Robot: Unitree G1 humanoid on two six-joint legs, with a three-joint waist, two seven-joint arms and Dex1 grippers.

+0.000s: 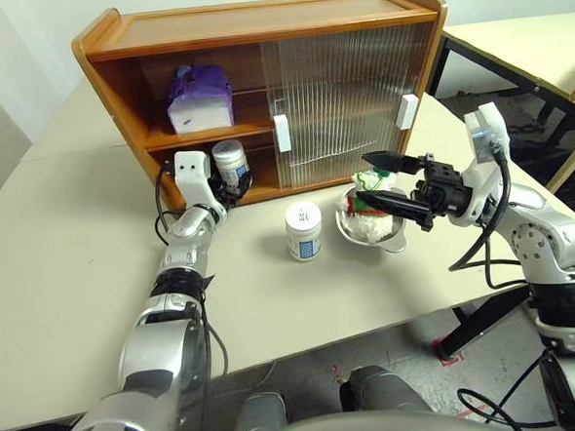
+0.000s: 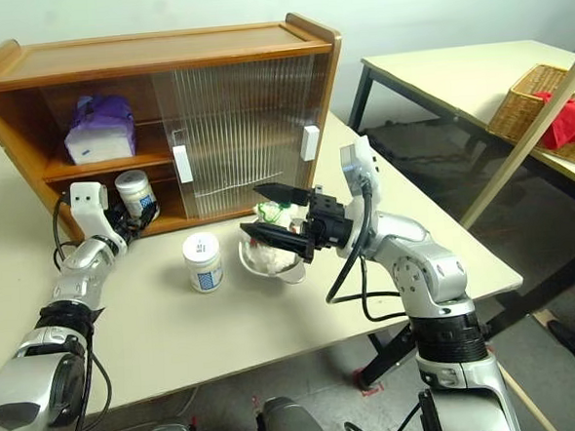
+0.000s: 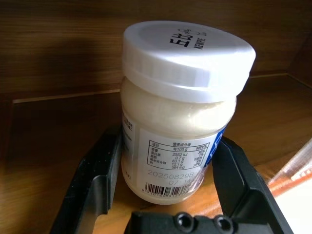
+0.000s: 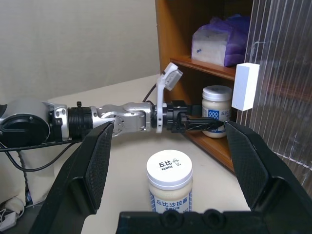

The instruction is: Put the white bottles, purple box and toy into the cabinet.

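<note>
I should open my left gripper, close it beside the white bottle (image 1: 229, 160) and push the bottle behind the ribbed door (image 1: 302, 166), because the bottle is blocking the bottom shelf's opening that the second bottle needs.
My left gripper (image 1: 233, 183) is shut on a white bottle (image 3: 180, 112) at the open left end of the cabinet (image 1: 256, 27), just over its bottom shelf. Whether the bottle rests on the wood I cannot tell. A second white bottle (image 1: 304, 230) stands upright on the table in front of the cabinet. The purple box (image 1: 200, 97) lies on the middle shelf. The toy (image 1: 369, 207) sits in a steel bowl (image 1: 394, 236) to the right of that bottle. My right gripper (image 1: 379, 182) hovers open just above the toy, pointing left.
Both ribbed sliding doors (image 1: 339, 95) cover the cabinet's right half. Off to the right, across a gap of floor, a second table (image 2: 435, 70) carries a wicker basket (image 2: 529, 98) with red cloth. The table's front edge (image 1: 373, 332) runs well away from the bowl.
</note>
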